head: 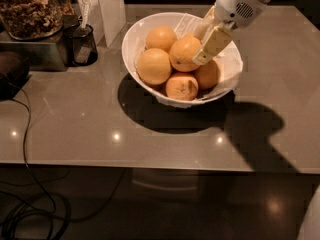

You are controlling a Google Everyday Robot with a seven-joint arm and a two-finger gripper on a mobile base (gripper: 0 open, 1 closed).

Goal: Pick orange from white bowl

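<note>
My gripper's fingers are only a little way onto the top orange's upper edge. Next, I open them, reach lower around the orange's front side, and close them there before I lift.
The white bowl stands on the grey table and holds several oranges on crinkled white paper. My gripper reaches down into the bowl from the upper right. Its fingers are opening at the orange, the large one that sits on top of the pile in the middle. One cream finger lies across the orange's right side; the other is partly hidden behind it. A smaller orange with a dark stem scar lies at the front of the bowl, and two more lie to the left and at the back.
A glass jar of nuts stands at the back left on a metal stand. A dark mesh cup and a white upright block stand next to it. Black cables hang off the table's left front.
</note>
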